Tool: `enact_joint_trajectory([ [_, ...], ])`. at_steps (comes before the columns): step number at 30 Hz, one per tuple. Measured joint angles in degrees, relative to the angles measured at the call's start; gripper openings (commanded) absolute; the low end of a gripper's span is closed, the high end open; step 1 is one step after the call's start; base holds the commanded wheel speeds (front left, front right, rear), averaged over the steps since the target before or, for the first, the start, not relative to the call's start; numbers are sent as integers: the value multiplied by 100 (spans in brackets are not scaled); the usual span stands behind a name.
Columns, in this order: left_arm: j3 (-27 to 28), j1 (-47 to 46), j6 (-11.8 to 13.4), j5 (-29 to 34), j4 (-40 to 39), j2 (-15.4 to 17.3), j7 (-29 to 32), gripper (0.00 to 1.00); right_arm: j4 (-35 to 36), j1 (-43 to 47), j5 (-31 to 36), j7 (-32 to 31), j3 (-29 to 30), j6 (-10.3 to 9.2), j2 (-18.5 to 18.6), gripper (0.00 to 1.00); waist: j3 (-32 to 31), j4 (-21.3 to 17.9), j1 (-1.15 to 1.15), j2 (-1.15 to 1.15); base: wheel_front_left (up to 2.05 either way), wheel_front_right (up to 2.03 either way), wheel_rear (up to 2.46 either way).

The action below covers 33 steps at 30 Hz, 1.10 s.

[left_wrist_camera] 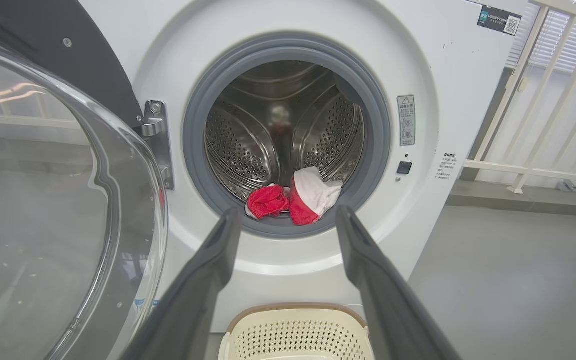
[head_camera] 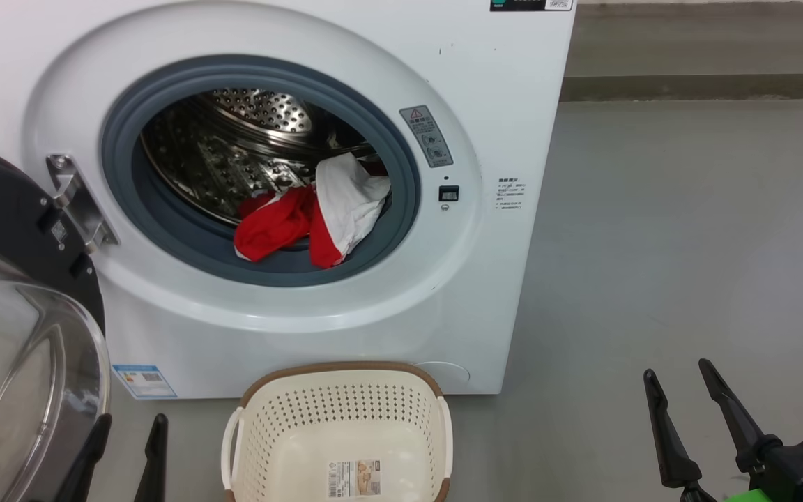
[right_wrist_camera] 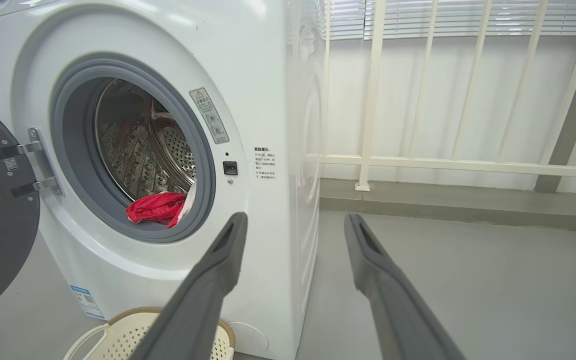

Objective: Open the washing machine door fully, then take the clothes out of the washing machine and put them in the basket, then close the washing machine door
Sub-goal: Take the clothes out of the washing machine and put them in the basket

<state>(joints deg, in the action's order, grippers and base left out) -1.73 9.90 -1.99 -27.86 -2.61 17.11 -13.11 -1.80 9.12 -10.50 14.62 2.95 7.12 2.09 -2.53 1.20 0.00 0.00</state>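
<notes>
I expect the red cloth to come out alone when I pull, because a dark gap separates its lower end from the white-topped cloth.
The white washing machine fills the upper head view, its door swung wide to the left, black rim and glass bowl showing. Red and white clothes lie at the drum's front lip on the grey rubber ring; I also see the clothes from the left wrist and the clothes from the right. The cream basket stands on the floor below the opening. My left gripper is open beside the door glass, low left. My right gripper is open at the lower right, away from the machine.
Grey floor stretches right of the machine, ending at a raised kerb. A cream railing with blinds behind it stands beyond the machine's right side. A blue label sits low on the machine's front.
</notes>
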Motion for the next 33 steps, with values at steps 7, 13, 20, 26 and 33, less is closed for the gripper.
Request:
enact_joint_trajectory([
  [7, -65, -334, 13, 0, 143, -10, 69, 100, 4, -9, 55, 0, 1, 0, 0, 100, 125, 87, 0, 0, 0, 0, 0],
  [13, -152, -828, 54, 0, 357, -84, 75, 100, 41, -172, 56, 0, 3, 0, 0, 100, 331, 145, 0, 0, 0, 0, 0],
  [20, -281, -1571, 55, 0, 706, -189, 75, 100, 130, -450, 56, 0, -11, 0, 2, 100, 664, 146, 0, 0, 0, 0, 0],
  [26, -367, -2326, 33, -31, 1015, -292, 75, 100, 201, -678, 73, 1, 3, 0, 3, 100, 1034, 123, 0, 0, 0, 0, 0],
  [33, -433, -3262, -166, -89, 1635, -322, 32, 100, 238, -1018, 110, 1, 4, 0, 8, 100, 1556, 80, 0, 0, 0, 0, 0],
])
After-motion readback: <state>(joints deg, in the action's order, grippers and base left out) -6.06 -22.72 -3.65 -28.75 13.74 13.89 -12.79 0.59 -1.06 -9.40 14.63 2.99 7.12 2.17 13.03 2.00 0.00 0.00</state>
